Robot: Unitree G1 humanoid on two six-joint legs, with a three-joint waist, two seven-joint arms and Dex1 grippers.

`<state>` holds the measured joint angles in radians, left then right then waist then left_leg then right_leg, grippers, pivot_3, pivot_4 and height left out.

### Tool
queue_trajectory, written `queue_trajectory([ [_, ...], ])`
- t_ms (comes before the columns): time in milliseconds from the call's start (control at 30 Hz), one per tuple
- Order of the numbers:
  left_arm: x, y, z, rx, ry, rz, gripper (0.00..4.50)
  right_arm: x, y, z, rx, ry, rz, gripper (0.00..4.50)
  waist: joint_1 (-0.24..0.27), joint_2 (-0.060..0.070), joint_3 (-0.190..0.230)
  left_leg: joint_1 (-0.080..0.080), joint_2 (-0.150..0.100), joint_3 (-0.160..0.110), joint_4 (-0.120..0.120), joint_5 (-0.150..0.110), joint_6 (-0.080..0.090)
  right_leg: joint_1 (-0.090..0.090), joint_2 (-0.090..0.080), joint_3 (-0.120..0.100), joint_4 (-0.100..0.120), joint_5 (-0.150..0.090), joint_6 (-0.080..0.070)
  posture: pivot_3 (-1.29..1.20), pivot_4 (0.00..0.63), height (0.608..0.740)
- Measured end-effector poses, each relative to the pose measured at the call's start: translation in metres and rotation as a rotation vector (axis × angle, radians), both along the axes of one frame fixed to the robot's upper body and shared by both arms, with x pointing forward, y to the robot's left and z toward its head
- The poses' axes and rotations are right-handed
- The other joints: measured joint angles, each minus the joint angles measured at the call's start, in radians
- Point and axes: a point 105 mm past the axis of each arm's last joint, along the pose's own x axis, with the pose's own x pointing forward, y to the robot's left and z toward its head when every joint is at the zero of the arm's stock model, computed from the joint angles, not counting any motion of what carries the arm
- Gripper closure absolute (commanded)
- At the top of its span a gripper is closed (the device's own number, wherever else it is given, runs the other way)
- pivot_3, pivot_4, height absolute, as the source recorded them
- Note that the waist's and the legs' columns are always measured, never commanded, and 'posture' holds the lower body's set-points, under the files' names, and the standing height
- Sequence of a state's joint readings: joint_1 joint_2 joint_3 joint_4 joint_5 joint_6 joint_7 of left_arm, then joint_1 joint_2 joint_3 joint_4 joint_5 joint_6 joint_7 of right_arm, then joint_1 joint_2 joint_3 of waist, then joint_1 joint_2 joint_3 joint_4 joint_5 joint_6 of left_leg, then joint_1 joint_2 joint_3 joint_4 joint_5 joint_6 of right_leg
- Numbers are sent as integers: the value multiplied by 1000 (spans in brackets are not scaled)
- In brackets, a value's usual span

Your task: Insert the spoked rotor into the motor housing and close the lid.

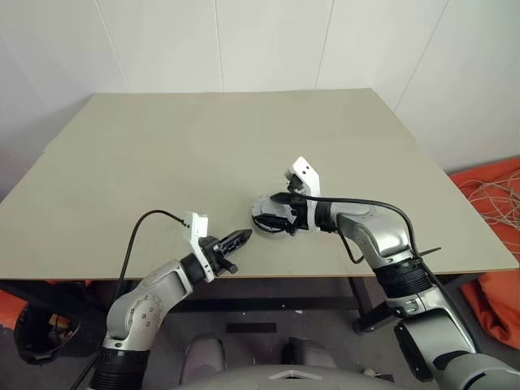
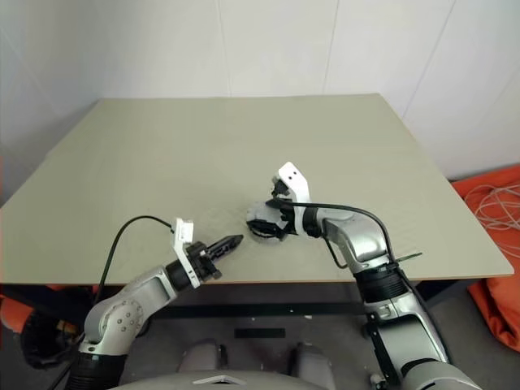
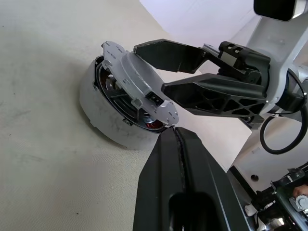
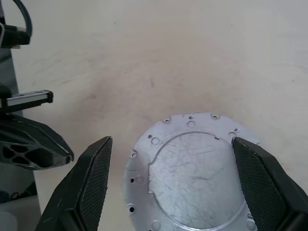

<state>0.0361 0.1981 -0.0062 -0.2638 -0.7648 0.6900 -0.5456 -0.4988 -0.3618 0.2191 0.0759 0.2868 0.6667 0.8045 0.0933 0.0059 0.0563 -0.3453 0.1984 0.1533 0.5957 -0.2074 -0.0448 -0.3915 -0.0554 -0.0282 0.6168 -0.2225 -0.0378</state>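
I expect the lid [image 1: 273, 208] to settle flush onto the motor housing when I push it, because it is tilted with a dark gap [image 1: 262, 227] along the lid's rim.
The motor housing [image 1: 266, 224] is a squat pale cylinder near the table's front edge, with copper windings [image 3: 151, 126] just visible inside. The silver lid [image 3: 137, 79] rests tilted on top of it and covers most of the opening. The spoked rotor is hidden under the lid. My right gripper [image 1: 279, 210] reaches in from the right and is open, one black finger over the rim of the lid [image 4: 192, 173] and the other clear of it. My left gripper [image 1: 243, 238] is shut on nothing, pointing at the housing from a short way to its left.
The beige table [image 1: 203, 146] stretches bare behind and to the left of the housing. Its front edge lies just below both grippers. An orange cloth with white cables [image 1: 496, 195] lies on the floor off the right side.
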Motion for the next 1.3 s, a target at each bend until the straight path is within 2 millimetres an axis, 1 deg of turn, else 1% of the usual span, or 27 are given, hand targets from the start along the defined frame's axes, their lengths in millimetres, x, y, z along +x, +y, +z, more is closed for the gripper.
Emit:
queue_trajectory([
  [300,-1,2,-2,11,9,-3,4500,2,-2,-2,-6,-13,-3,15,0,0,0,0,0,0,0,0,0,0,0,0,0,0,0,0,0,740],
  [533,-1,2,-2,13,14,-6,4500,-1,-6,-9,-21,-10,-4,15,0,0,0,-1,0,0,0,0,0,0,0,0,-1,0,0,0,0,740],
  [733,-1,2,-2,13,13,-5,4500,-3,-7,-12,-60,-54,14,15,0,0,0,-1,0,0,0,0,1,0,0,0,-1,0,0,0,0,740],
  [833,-1,2,-2,13,13,-5,4500,-2,-8,-13,-67,-64,12,600,0,0,0,-1,0,0,0,0,1,0,0,0,-1,0,0,0,0,740],
  [900,-1,2,-2,13,13,-5,4500,-1,-9,-13,-74,-73,8,1244,-1,0,0,-1,0,0,0,0,1,0,0,0,-1,0,0,0,0,740],
  [933,-1,2,-2,13,13,-5,4500,-1,-9,-13,-75,-74,8,1390,-1,0,0,-1,0,0,0,0,1,0,0,0,-1,0,0,0,0,740],
  [1300,-1,2,-2,12,13,-5,4500,-1,-9,-13,-78,-79,12,1389,-1,0,0,-1,0,0,0,-1,1,0,0,0,-1,0,0,0,0,740],
])
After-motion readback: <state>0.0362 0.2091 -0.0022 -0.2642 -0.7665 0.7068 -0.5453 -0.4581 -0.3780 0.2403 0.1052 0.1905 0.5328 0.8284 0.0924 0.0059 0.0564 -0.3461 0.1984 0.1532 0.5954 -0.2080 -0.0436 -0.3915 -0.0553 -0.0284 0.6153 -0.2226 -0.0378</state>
